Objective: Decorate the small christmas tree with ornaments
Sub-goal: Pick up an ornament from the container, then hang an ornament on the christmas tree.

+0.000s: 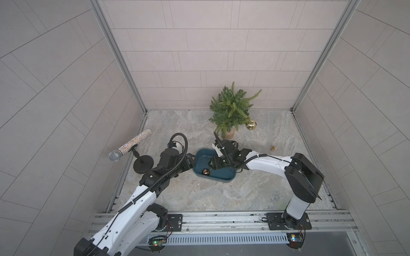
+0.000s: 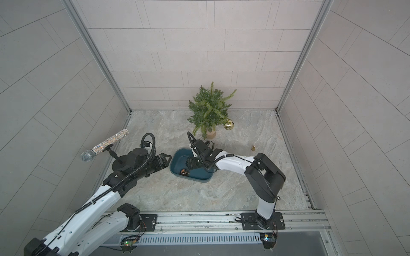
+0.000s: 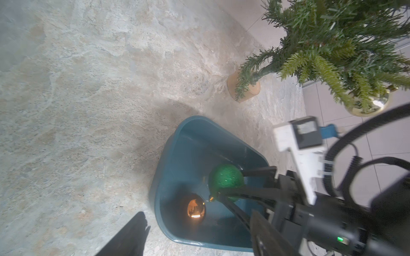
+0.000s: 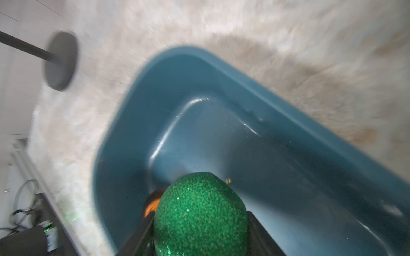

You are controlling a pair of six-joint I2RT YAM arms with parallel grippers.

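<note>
The green ornament (image 3: 226, 180) is held by its ball in my right gripper and its gold cap is free. Next, my left gripper grabs the cap's string (image 3: 212, 198) before the ornament is hung up.
The small christmas tree (image 1: 230, 108) (image 2: 208, 108) (image 3: 332, 44) stands on its tan base at the back of the floor. A pale gold ornament (image 1: 251, 124) (image 2: 228, 124) (image 3: 368, 106) hangs from a low branch on its right. In the blue bin (image 1: 224, 177) (image 4: 133, 99) my right gripper (image 4: 200, 213) (image 3: 228, 184) is shut on the glittery green ornament (image 4: 199, 217) (image 3: 225, 179), one finger on each side. The copper-orange ornament (image 1: 205, 171) (image 2: 183, 171) (image 3: 196, 209) lies loose in the bin beside it. My left gripper (image 2: 165, 158) (image 3: 199, 243) stands open and empty at the bin's left rim.
A glittery microphone (image 1: 131, 144) on a black stand with a round base (image 1: 143, 165) is by the left wall, behind my left arm. A tiny gold bell (image 1: 272, 148) sits on the floor at the right. Tiled walls close the floor on three sides.
</note>
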